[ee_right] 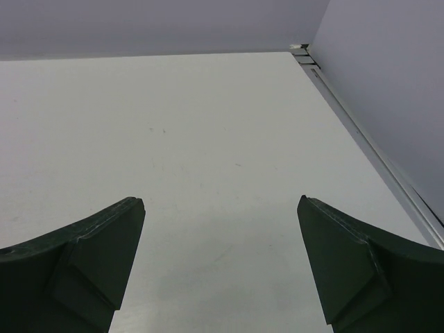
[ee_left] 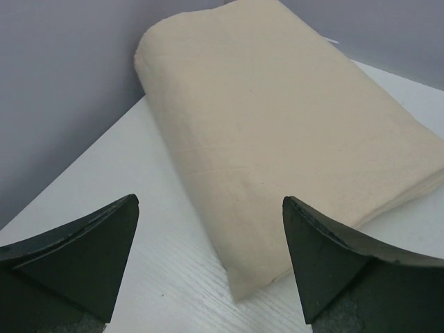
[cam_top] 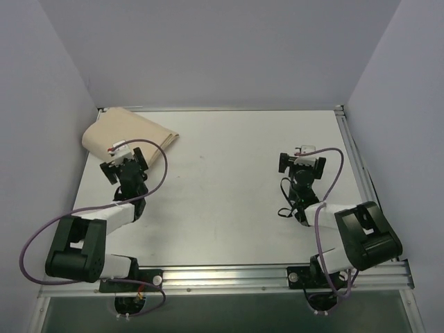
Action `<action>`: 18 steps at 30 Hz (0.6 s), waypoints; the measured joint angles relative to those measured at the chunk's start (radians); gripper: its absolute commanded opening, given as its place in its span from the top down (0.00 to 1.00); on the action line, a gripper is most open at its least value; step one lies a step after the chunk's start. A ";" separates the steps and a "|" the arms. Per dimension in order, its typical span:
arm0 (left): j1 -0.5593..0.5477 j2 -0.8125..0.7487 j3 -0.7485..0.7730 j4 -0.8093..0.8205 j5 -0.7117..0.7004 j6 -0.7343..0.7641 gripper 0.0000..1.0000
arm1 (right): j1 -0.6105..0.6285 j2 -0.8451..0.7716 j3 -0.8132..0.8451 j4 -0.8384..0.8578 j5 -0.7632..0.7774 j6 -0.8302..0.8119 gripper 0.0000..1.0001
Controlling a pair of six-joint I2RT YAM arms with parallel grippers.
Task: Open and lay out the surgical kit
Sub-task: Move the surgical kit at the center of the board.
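Note:
Open table (cam_top: 225, 152) reaches up to the surgical kit's folded edge (cam_top: 166, 146), so my right gripper goes on moving across to that edge and closes when its fingers are on both sides of it.
The surgical kit (cam_top: 128, 130) is a folded beige cloth bundle at the far left corner of the white table. In the left wrist view the kit (ee_left: 277, 118) fills the upper frame, its near corner just ahead of my fingers. My left gripper (ee_left: 210, 208) is open and empty, just short of that corner; from above the left gripper (cam_top: 119, 151) sits at the bundle's near edge. My right gripper (cam_top: 302, 154) is open and empty over bare table; the right wrist view shows the same (ee_right: 220, 205). No steel tray or instruments show.
Grey walls close in the table on the left, back and right. A metal rail (cam_top: 357, 159) runs along the right edge, also in the right wrist view (ee_right: 368, 149). Purple cables loop from both arms.

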 measured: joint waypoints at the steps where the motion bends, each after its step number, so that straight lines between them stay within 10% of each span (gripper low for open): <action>1: -0.002 -0.021 0.010 -0.037 -0.036 -0.016 0.06 | 0.029 0.000 0.009 -0.018 0.041 -0.002 0.00; 9: 0.010 -0.254 0.177 -0.612 -0.279 -0.507 0.06 | 0.190 -0.027 0.373 -0.522 0.153 0.219 0.00; 18: 0.070 -0.488 0.219 -0.887 0.036 -0.562 0.06 | 0.228 0.206 0.572 -0.595 -0.275 0.523 0.00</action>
